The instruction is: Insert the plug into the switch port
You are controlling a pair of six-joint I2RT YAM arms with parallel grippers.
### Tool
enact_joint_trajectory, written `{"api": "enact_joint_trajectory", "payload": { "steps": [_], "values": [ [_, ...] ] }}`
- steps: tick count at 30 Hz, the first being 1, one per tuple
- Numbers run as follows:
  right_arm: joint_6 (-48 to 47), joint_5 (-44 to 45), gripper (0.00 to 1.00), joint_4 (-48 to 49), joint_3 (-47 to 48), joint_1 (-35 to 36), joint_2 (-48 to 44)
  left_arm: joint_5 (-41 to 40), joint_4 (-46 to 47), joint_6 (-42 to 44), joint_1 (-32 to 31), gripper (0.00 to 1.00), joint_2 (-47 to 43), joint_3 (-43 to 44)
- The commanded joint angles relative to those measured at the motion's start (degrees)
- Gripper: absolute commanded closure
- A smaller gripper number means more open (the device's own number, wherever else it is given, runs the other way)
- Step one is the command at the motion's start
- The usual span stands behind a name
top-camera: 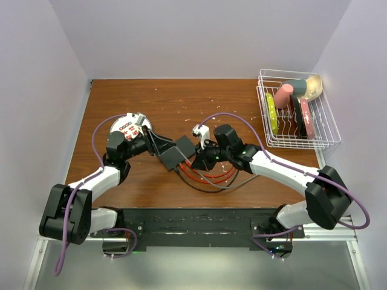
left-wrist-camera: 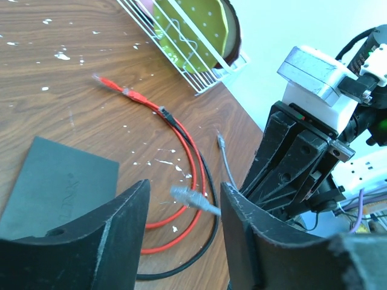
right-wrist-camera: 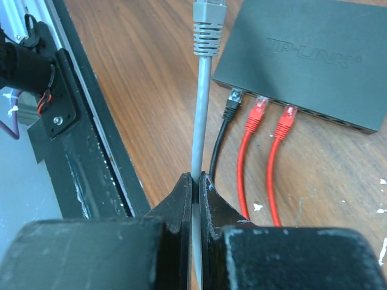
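My right gripper is holding the grey cable (right-wrist-camera: 197,164) a long way behind the grey plug. My left gripper should therefore hold the plug while my right gripper takes a new hold close behind it (right-wrist-camera: 207,41).
The switch (top-camera: 175,153) is a flat black box lying mid-table; it also shows in the right wrist view (right-wrist-camera: 308,54) and the left wrist view (left-wrist-camera: 54,181). One black plug (right-wrist-camera: 233,99) and two red plugs (right-wrist-camera: 259,109) sit in its front ports. My right gripper (right-wrist-camera: 196,178) is shut on a grey cable, whose grey plug (right-wrist-camera: 208,24) sticks out ahead, just left of the switch's corner. My left gripper (left-wrist-camera: 184,184) stands open beside the switch, and the grey plug (left-wrist-camera: 193,199) shows beyond the gap between its jaws. Seen from above, the left gripper (top-camera: 162,148) and right gripper (top-camera: 201,157) flank the switch.
Red and black cables (top-camera: 211,175) loop on the table in front of the switch. A loose red plug (left-wrist-camera: 115,84) lies farther out. A white wire dish rack (top-camera: 296,112) with dishes stands at the back right. A round white plate with red dots (top-camera: 130,125) sits behind the left arm.
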Motion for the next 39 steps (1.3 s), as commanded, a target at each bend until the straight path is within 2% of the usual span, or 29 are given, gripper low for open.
{"api": "enact_joint_trajectory", "payload": {
  "steps": [1, 6, 7, 9, 10, 11, 12, 14, 15, 18, 20, 21, 25, 26, 30, 39],
  "values": [
    [0.8, -1.63, 1.0, 1.32, 1.12, 1.25, -1.87, 0.16, 4.34, -1.09, -1.23, 0.48, 0.48, 0.32],
    [1.24, -0.13, 1.0, 1.41, 1.64, 2.13, -2.31, 0.6, 3.64, -0.13, -2.73, 0.67, 0.83, 1.28],
    [1.42, 0.22, 1.0, 1.5, 1.64, 2.22, -2.75, 0.68, 3.29, 0.14, -2.9, 0.76, 0.83, 1.54],
    [1.59, 1.27, 1.0, 1.32, 1.91, 2.48, -3.27, 0.86, 2.84, 0.32, -3.25, 0.86, 0.65, 1.9],
    [1.85, 2.06, 1.0, 1.49, 2.08, 2.57, -4.15, 1.29, 2.84, 0.49, -3.69, 1.0, 0.65, 2.25],
    [1.86, 2.33, 1.0, 1.41, 2.08, 2.66, -4.42, 1.39, 2.84, 0.49, -3.87, 1.0, 0.56, 2.34],
    [1.94, 2.5, 1.0, 1.41, 2.08, 2.66, -4.68, 1.65, 2.15, 0.76, -4.22, 0.93, 0.39, 2.68],
    [2.29, 3.38, 1.0, 1.32, 2.26, 2.66, -5.3, 1.3, 1.0, 1.37, -4.22, 0.92, 0.21, 2.95],
    [2.47, 3.82, 0.87, 1.06, 2.43, 2.66, -5.56, 1.3, 0.65, 1.55, -4.31, 1.0, 0.04, 3.13],
    [3.7, 6.8, 0.59, 0.7, 2.78, 2.83, -6.61, 0.16, -0.66, 0.68, -4.31, 1.0, -0.84, 3.65],
    [4.49, 10.56, 0.46, 0.35, 3.4, 3.44, -8.11, -1.94, -3.12, 0.23, -4.31, 1.0, -1.63, 4.53],
    [4.75, 12.94, 0.34, 0.01, 4.53, 3.89, -8.55, -4.65, -7.4, 0.06, -4.4, 1.0, -2.5, 5.75],
    [4.76, 25.34, 0.19, -3.86, 9.9, 7.31, -8.11, -10.03, -16.03, -1.0, -5.1, 1.0, -4.97, 9.01],
    [4.67, 29.53, 0.18, -4.13, 10.78, 9.06, -7.07, -11.0, -19.1, -1.26, -5.27, 1.0, -5.58, 10.15],
    [4.58, 37.28, 0.18, -3.96, 14.82, 13.02, -3.46, -15.48, -24.22, -2.75, -5.8, 1.0, -9.09, 11.91],
    [4.84, 44.07, 0.3, -2.55, 21.41, 17.16, 5.06, -14.0, -26.6, -2.49, -5.89, 1.0, -10.6, 13.94]
  ]
}}
